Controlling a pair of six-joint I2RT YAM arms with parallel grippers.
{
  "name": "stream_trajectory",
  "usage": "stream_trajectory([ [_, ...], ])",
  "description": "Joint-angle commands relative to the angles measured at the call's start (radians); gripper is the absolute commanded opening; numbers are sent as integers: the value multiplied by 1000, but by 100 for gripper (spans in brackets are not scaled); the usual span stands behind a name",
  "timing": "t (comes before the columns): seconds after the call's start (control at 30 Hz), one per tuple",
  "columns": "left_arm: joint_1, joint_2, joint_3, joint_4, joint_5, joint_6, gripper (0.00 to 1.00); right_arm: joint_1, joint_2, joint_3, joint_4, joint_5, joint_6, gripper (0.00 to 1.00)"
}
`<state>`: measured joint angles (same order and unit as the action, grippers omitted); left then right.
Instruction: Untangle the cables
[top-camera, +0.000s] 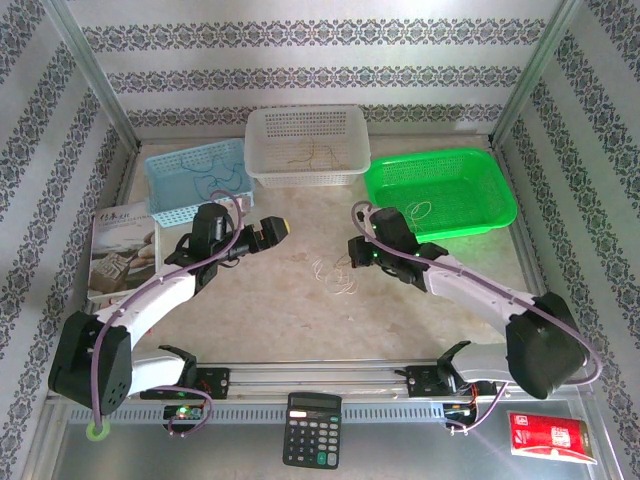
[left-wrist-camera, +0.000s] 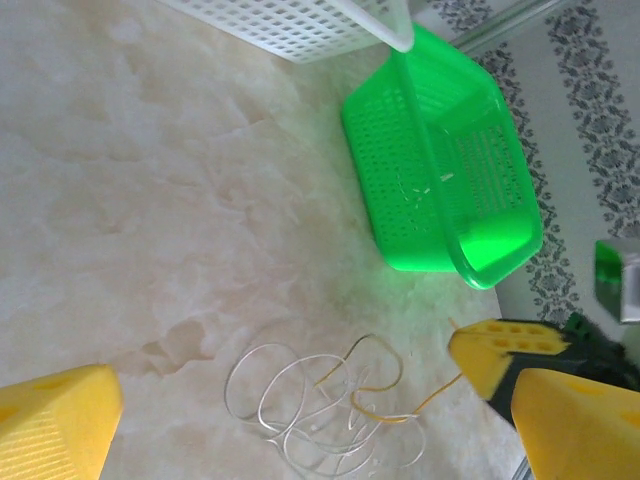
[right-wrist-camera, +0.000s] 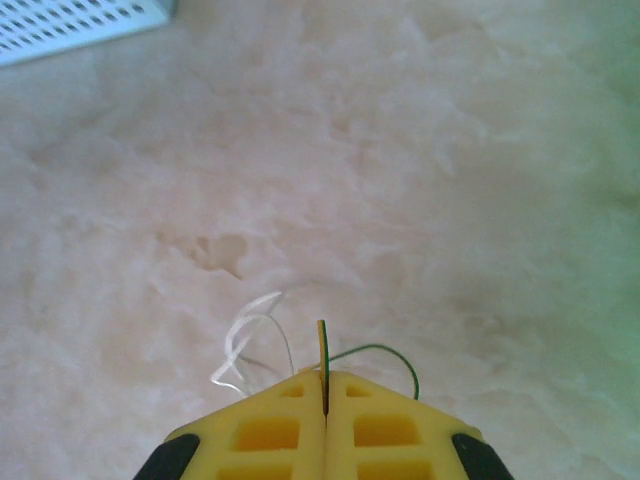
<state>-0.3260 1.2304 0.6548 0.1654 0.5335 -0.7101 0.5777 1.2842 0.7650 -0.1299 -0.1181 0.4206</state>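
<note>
I can see the tan cable (left-wrist-camera: 362, 405) in my right gripper running through the whitish loops, so I should hold those loops (top-camera: 342, 284) with my left gripper while I pull the tan cable free.
The cables (top-camera: 335, 272) lie in a small tangle of whitish and tan loops on the marble table between the arms. In the left wrist view the whitish loops (left-wrist-camera: 300, 400) overlap a tan strand (left-wrist-camera: 400, 415) that runs right to the tip of my right gripper (left-wrist-camera: 495, 355). My right gripper (right-wrist-camera: 325, 385) is low at the tangle's right edge, shut on that tan strand (right-wrist-camera: 322, 340); whitish loops (right-wrist-camera: 250, 330) lie just to its left. My left gripper (top-camera: 278, 230) hangs above and left of the tangle, open, its fingers (left-wrist-camera: 50, 425) wide apart with nothing between them.
A blue basket (top-camera: 195, 180), a white basket (top-camera: 307, 145) and a green basket (top-camera: 440, 190) line the back, each with thin strands inside. A book (top-camera: 120, 250) lies at the left. A calculator (top-camera: 312, 430) and a red packet (top-camera: 550, 435) sit at the near edge.
</note>
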Motion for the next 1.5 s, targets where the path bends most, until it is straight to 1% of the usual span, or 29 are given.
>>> stream_trajectory([
  [0.0,-44,16,26,53,48,91,100,-1,-37,32,-7,-38,46,0],
  [0.13,-119,39,36,45,46,187,100,7,-73,51,4,-64,79,0],
  [0.3,-212,94,31,99,31,282,100,23,-83,74,3,-76,96,0],
  [0.43,-263,161,36,194,45,296,100,43,-70,74,14,-66,108,0],
  [0.57,-309,252,55,297,84,297,100,59,-56,74,37,-64,128,0],
  [0.67,-336,316,79,330,73,299,98,70,-55,79,50,-64,149,0],
  [0.73,-344,352,83,367,55,286,93,73,-61,80,60,-71,164,0],
  [0.83,-344,412,74,471,46,240,78,71,-78,82,79,-93,193,0],
  [0.87,-344,435,74,500,52,225,71,68,-85,85,82,-97,204,0],
  [0.97,-344,482,67,544,62,199,44,50,-121,103,97,-129,236,0],
  [1.0,-343,494,60,560,62,193,37,41,-136,111,99,-138,244,0],
  [1.03,-344,500,51,568,65,188,32,27,-153,122,102,-149,257,0],
  [1.1,-343,503,36,569,69,186,29,-11,-186,137,117,-177,282,0],
  [1.3,-343,469,-17,559,48,198,29,-118,-262,188,176,-240,379,0],
  [1.37,-342,458,-26,550,39,205,26,-135,-274,201,186,-244,398,0],
  [1.43,-342,450,-32,546,35,208,18,-148,-277,210,195,-250,413,0],
  [1.47,-340,446,-35,546,33,207,18,-150,-275,210,199,-252,418,0],
])
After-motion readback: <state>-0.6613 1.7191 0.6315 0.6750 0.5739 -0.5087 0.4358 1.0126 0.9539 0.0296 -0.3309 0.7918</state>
